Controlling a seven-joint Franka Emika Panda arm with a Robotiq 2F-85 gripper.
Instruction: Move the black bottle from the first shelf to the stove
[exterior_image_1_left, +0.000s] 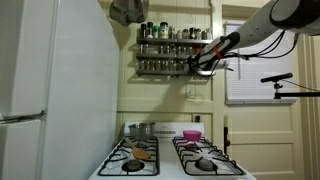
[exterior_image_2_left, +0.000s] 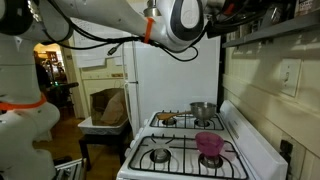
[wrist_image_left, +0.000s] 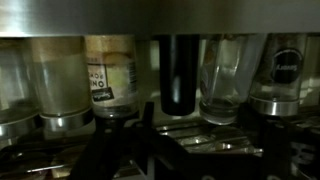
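My gripper's fingers are in front of the black bottle's cap end (wrist_image_left: 178, 106). I should keep them open and reach in around the bottle's body (wrist_image_left: 179, 68) before I close them.
The wrist view looks upside down, with the jars' lids at the bottom. In it the black bottle (wrist_image_left: 177, 75) stands in a row of small jars on the dark spice rack (wrist_image_left: 160, 15), between a labelled spice jar (wrist_image_left: 110, 75) and a clear glass jar (wrist_image_left: 225, 80). My gripper (wrist_image_left: 205, 125) is open, its dark fingers spread just in front of the bottle, not touching it. In an exterior view my gripper (exterior_image_1_left: 205, 62) is at the right end of the rack (exterior_image_1_left: 165, 50), above the white stove (exterior_image_1_left: 170, 160). The stove also shows in the other exterior view (exterior_image_2_left: 190, 150).
A pink bowl (exterior_image_1_left: 191, 134) (exterior_image_2_left: 209, 144) and a metal pot (exterior_image_1_left: 143, 130) (exterior_image_2_left: 203, 111) sit on the stove. A tall white refrigerator (exterior_image_1_left: 50, 90) (exterior_image_2_left: 170, 75) stands beside it. A door with a window (exterior_image_1_left: 262, 70) is beside the rack.
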